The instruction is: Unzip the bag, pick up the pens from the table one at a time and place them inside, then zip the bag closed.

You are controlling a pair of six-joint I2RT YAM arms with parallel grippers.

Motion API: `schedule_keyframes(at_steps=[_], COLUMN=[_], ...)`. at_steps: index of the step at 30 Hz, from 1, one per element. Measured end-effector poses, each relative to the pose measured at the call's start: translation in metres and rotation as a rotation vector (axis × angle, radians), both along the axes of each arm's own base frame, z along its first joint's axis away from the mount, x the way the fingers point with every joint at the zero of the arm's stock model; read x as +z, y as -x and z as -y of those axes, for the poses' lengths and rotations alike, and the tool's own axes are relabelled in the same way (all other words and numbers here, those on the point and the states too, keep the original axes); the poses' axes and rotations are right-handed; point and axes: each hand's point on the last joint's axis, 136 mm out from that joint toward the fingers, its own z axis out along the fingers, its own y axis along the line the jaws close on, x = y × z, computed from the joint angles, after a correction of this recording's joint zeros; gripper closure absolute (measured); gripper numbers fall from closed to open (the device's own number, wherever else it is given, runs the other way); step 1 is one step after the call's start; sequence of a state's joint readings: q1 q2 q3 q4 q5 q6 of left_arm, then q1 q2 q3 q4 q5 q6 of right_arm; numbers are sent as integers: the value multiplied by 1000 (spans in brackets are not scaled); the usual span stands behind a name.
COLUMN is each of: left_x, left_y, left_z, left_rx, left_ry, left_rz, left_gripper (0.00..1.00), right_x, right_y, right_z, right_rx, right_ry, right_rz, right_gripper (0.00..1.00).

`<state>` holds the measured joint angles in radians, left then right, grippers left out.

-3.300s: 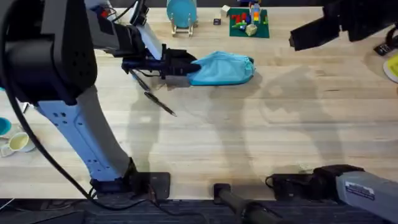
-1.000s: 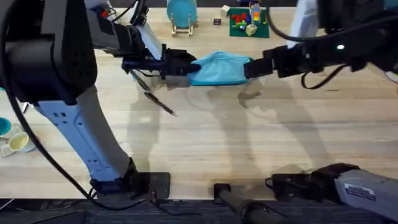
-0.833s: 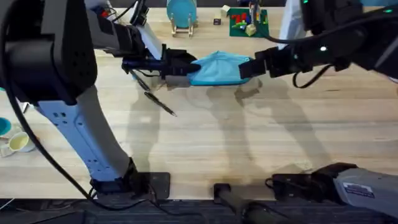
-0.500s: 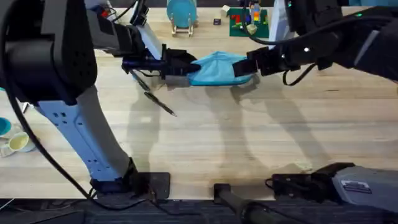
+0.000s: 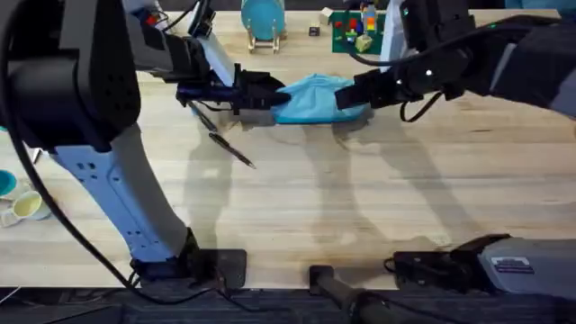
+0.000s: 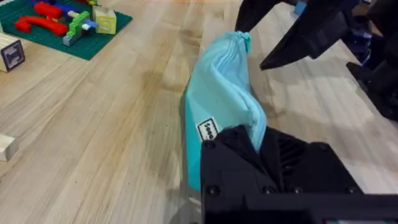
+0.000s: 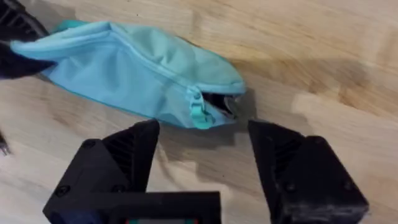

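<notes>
The light blue bag (image 7: 146,78) will straighten out when the robot drags the zipper pull away from its left gripper, because that gripper holds the other end of the floppy fabric.
The light blue bag (image 5: 315,97) lies on the table (image 5: 360,198) toward the back. My left gripper (image 5: 268,95) is shut on its left end; in the left wrist view the fabric (image 6: 221,99) runs in between the black fingers (image 6: 292,162). My right gripper (image 5: 347,94) hangs open at the bag's right end, one finger to each side of the pale zipper pull (image 7: 198,113), apart from it. The zipper is open a little at the bag's right end. One dark pen (image 5: 232,150) lies in front of the left gripper. A second pen (image 5: 202,117) lies partly under that arm.
A round blue disc on a wooden stand (image 5: 262,20) and a green brick plate with toy bricks (image 5: 360,32) stand behind the bag. Cups (image 5: 22,207) sit at the left edge. A small wooden block (image 6: 6,148) lies near the bag.
My right arm has swung in from the far right and moved left to the bag's right end. The left gripper, bag and pens have stayed put.
</notes>
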<state>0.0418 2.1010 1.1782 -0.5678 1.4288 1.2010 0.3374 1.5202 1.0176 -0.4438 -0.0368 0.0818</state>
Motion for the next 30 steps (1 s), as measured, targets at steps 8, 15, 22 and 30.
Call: schedule_keyframes(at_steps=[8,15,22,30], left_x=[0,0,0,0], left_y=[0,0,0,0], left_z=[0,0,0,0], left_rx=[0,0,0,0], left_ry=[0,0,0,0], left_rz=[0,0,0,0], left_gripper=[959,959,959,959], right_x=[4,4,4,4], right_y=[-12,-12,-12,-13], right_z=[-4,-4,-4,-3], right_rx=[0,3,3,-1], right_ry=[-17,-15,-15,-9], right_rz=[48,49,49,51], right_gripper=[301,441,628,803])
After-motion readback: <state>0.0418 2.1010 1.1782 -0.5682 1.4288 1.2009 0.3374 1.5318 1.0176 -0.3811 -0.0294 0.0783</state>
